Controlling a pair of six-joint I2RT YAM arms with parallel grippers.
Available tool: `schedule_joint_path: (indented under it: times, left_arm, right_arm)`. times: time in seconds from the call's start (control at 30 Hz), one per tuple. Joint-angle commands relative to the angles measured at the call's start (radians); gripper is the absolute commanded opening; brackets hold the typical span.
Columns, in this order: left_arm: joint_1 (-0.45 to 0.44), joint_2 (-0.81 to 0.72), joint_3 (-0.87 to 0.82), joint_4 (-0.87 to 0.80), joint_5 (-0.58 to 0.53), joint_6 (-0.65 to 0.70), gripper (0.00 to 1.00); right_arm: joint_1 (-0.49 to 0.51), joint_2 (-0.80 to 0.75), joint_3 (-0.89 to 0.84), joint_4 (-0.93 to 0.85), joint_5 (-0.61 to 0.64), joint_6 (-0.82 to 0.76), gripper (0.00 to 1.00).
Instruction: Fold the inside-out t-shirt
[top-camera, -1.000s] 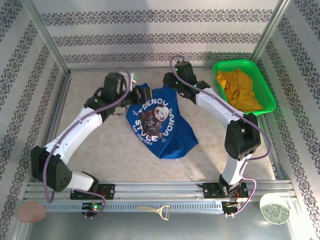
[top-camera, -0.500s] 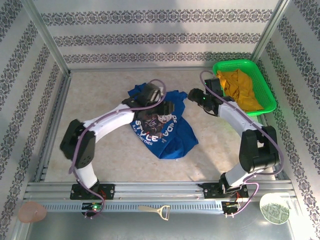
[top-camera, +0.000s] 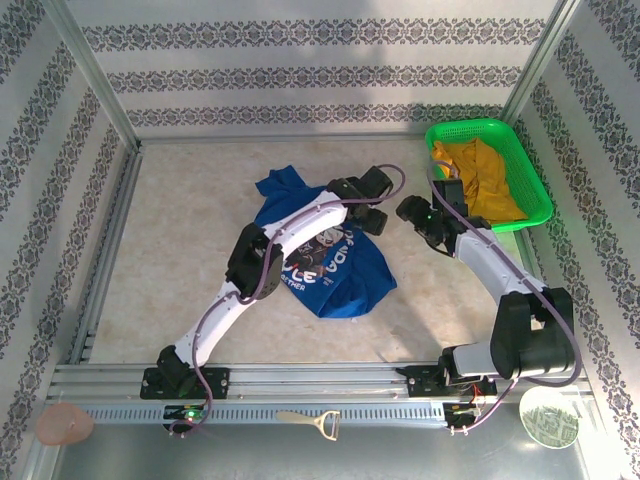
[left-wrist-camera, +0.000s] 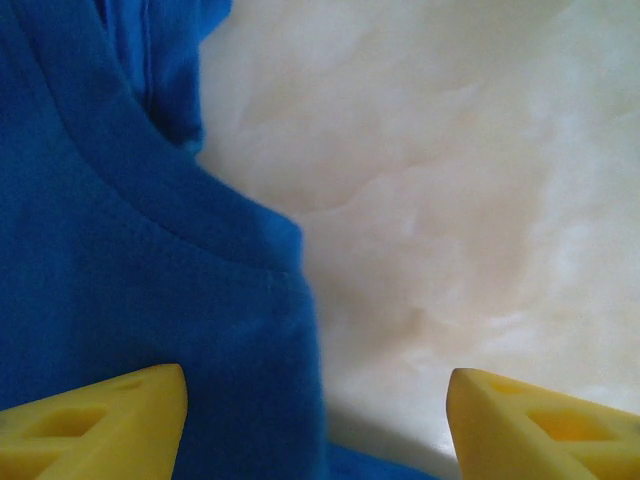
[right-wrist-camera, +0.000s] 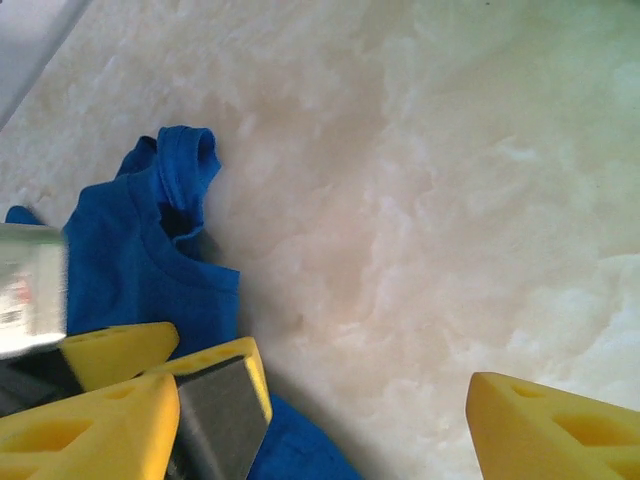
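Observation:
I should move my right gripper in and take the cloth (top-camera: 366, 248) with it to free my left gripper, because my left arm reaches across the t-shirt to the edge (top-camera: 379, 245) closest to my right gripper.
The right-side-out t-shirt (top-camera: 345, 275) lies crumpled mid-table, royal blue with white lettering and a printed figure facing up. My left arm reaches across it, and my left gripper (top-camera: 372, 212) sits at the shirt's far right edge. In the left wrist view the left gripper (left-wrist-camera: 315, 425) is open and straddles a hemmed edge of the blue cloth (left-wrist-camera: 120, 250), without clamping it. My right gripper (top-camera: 412, 213) hovers open over bare table just right of the shirt. In its own view the right gripper (right-wrist-camera: 320, 430) has the left gripper's fingers (right-wrist-camera: 215, 400) and the shirt (right-wrist-camera: 120, 260) to its left.
A green basket (top-camera: 535, 190) holding a mustard-yellow garment (top-camera: 480, 180) stands at the back right, close behind the right arm. On the near metal ledge lie a bottle opener (top-camera: 312, 423), a pink object (top-camera: 65, 423) and a round dish (top-camera: 548, 415). Patterned walls enclose the table.
The left arm has swung from the shirt's far left across it to its right edge. The right gripper has drawn back to the right, off the shirt. Both grippers have opened wider.

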Motion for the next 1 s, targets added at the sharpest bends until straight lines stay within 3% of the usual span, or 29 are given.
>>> schedule_joint_path:
  times: [0.0, 0.07, 0.13, 0.2, 0.4, 0.57, 0.67, 0.73, 0.83, 0.87, 0.97]
  left_arm:
    - [0.012, 0.013, 0.061, -0.164, -0.071, 0.012, 0.68]
    - [0.019, 0.022, 0.064, -0.176, -0.079, 0.012, 0.57]
    - [0.027, 0.016, 0.068, -0.184, -0.079, 0.013, 0.28]
    - [0.029, -0.023, 0.061, -0.173, -0.092, 0.017, 0.09]
    - [0.048, -0.235, 0.028, -0.083, 0.003, 0.001, 0.07]
    - [0.101, -0.424, -0.128, 0.030, 0.185, -0.054, 0.11]
    - [0.136, -0.559, -0.327, 0.160, 0.298, -0.087, 0.13]
    - [0.167, -0.667, -0.525, 0.328, 0.388, -0.144, 0.22]
    - [0.226, -0.800, -0.810, 0.623, 0.484, -0.281, 0.21]
    - [0.241, -0.829, -0.887, 0.706, 0.501, -0.322, 0.19]
    - [0.294, -0.893, -1.079, 0.884, 0.555, -0.425, 0.01]
  right_arm:
    - [-0.007, -0.034, -0.024, -0.015, 0.006, 0.025, 0.76]
    - [-0.007, -0.038, -0.028, -0.011, -0.002, 0.028, 0.76]
    - [-0.006, -0.037, -0.026, -0.003, -0.019, 0.027, 0.76]
    - [-0.006, -0.032, -0.024, 0.007, -0.038, 0.024, 0.76]
    - [0.024, 0.004, 0.000, 0.056, -0.138, -0.008, 0.75]
    - [0.070, 0.029, 0.013, 0.143, -0.230, -0.024, 0.75]
    - [0.100, 0.044, 0.018, 0.199, -0.271, -0.021, 0.75]
    - [0.126, 0.057, 0.034, 0.202, -0.270, -0.033, 0.75]
    - [0.147, 0.084, 0.042, 0.209, -0.258, -0.028, 0.75]
    - [0.150, 0.087, 0.041, 0.217, -0.259, -0.021, 0.74]
    - [0.164, 0.097, 0.041, 0.234, -0.270, -0.019, 0.74]
